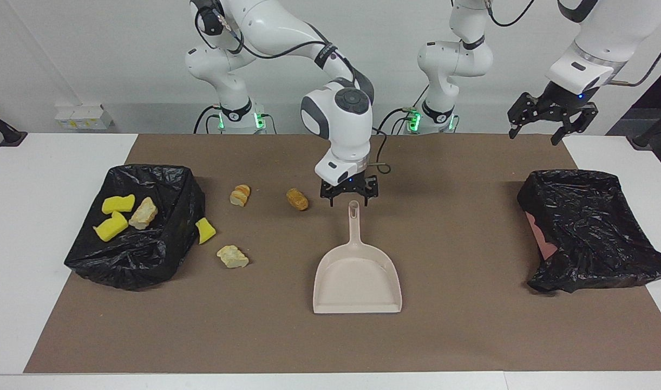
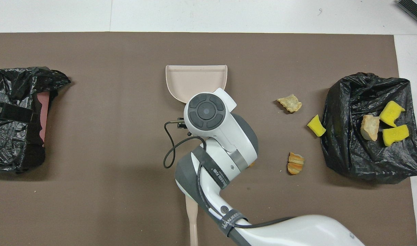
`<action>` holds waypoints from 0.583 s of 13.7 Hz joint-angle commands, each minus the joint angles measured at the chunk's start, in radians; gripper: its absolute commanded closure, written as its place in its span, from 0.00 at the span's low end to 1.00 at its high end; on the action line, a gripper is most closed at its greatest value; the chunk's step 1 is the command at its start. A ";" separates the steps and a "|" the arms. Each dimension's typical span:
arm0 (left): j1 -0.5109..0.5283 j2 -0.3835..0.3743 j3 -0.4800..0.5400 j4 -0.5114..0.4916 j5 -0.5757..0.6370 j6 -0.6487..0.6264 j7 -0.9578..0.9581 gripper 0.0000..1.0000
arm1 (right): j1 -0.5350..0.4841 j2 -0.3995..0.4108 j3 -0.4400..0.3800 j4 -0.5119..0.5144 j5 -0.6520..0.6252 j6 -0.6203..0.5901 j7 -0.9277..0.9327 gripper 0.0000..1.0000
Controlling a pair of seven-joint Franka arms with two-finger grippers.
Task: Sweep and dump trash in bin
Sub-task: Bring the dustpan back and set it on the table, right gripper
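I should keep moving back over the brush handle until my right gripper's open fingers straddle it, as the brush handle is in line with them.
The beige dustpan lies flat mid-mat, its handle pointing toward the robots. My right gripper hangs open just above the handle's tip, holding nothing; in the overhead view its wrist hides it. Loose trash lies on the mat: an orange-brown lump, a bread piece, a pale chunk and a yellow sponge beside the bin. Inside that black-bagged bin sit two yellow sponges and a tan lump. My left gripper waits open, raised over the other black-bagged bin.
A second black-bagged bin stands at the left arm's end of the table. The brush handle lies on the mat nearer to the robots than the dustpan, partly under the right arm. A cable loops beside the right wrist.
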State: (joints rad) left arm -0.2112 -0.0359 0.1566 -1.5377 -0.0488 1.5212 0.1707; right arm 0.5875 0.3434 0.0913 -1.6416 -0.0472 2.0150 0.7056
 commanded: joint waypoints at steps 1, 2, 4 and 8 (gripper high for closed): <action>0.003 -0.021 -0.003 -0.027 -0.008 0.014 0.003 0.00 | -0.005 -0.147 0.054 -0.189 0.004 -0.013 0.057 0.00; 0.001 -0.010 -0.009 -0.024 -0.008 0.022 0.003 0.00 | -0.005 -0.176 0.077 -0.243 0.004 -0.001 0.060 0.00; -0.025 0.008 -0.014 -0.024 -0.009 0.081 -0.002 0.00 | 0.012 -0.227 0.103 -0.315 0.048 0.002 0.061 0.00; -0.126 0.038 -0.017 -0.129 -0.011 0.264 -0.118 0.00 | 0.089 -0.322 0.103 -0.463 0.170 0.059 0.084 0.00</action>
State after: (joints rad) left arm -0.2940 0.0177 0.1331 -1.5833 -0.0530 1.6979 0.1028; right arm 0.6547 0.1022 0.1958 -1.9931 0.0703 2.0234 0.7627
